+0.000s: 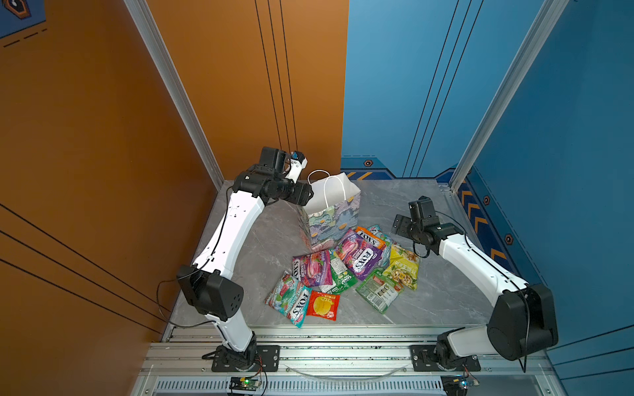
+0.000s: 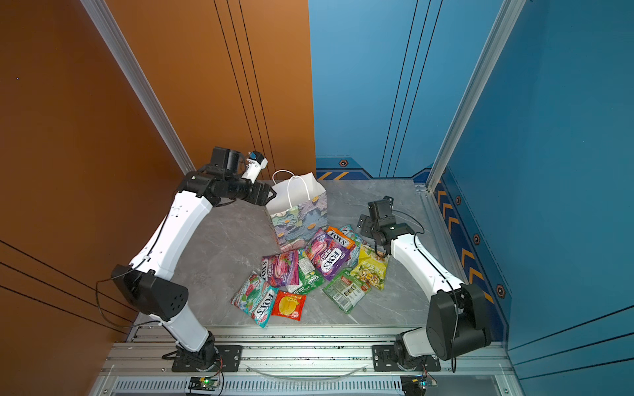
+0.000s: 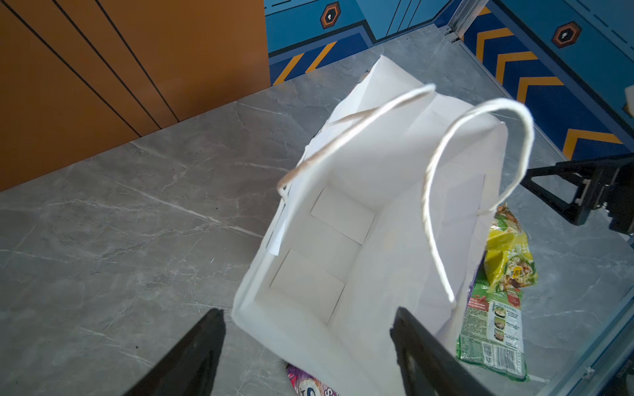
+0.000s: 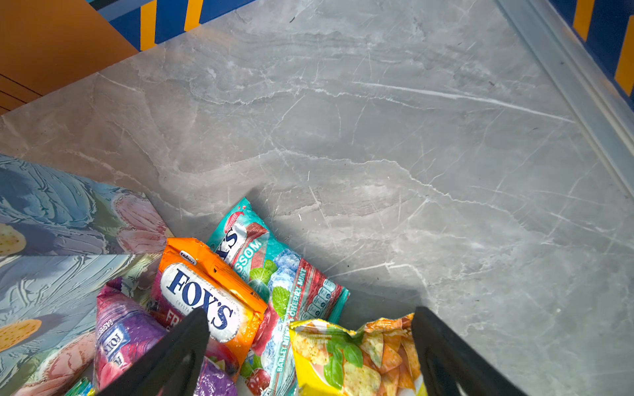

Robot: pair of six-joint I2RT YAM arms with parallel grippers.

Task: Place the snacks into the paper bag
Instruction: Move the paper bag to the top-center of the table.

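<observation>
The purple packet atop the pile (image 1: 360, 255) is crowded by the paper bag's side (image 1: 340, 227), so my left gripper should pull the bag clear before my right gripper takes that packet.
The paper bag (image 1: 331, 219) stands upright and open at the back of the table, floral outside, white inside. Its inside (image 3: 377, 240) holds nothing in the left wrist view. My left gripper (image 3: 308, 325) is open over the bag's near rim, one finger outside the wall and one over the mouth. The snacks lie in a loose pile in front of the bag: purple packets (image 1: 360, 255), a teal one (image 1: 288, 303), a red-yellow sachet (image 1: 322, 305) and a green pouch (image 1: 379, 291). My right gripper (image 4: 310, 319) hangs open above the yellow pouch (image 4: 343, 356) and orange packet (image 4: 206, 291), holding nothing.
The grey marble table (image 1: 446, 295) ends at a metal rail (image 1: 308, 334) in front, with both arm bases mounted there. Orange and blue walls close in the back and sides. The bag's cord handles (image 3: 480, 171) arch over its mouth.
</observation>
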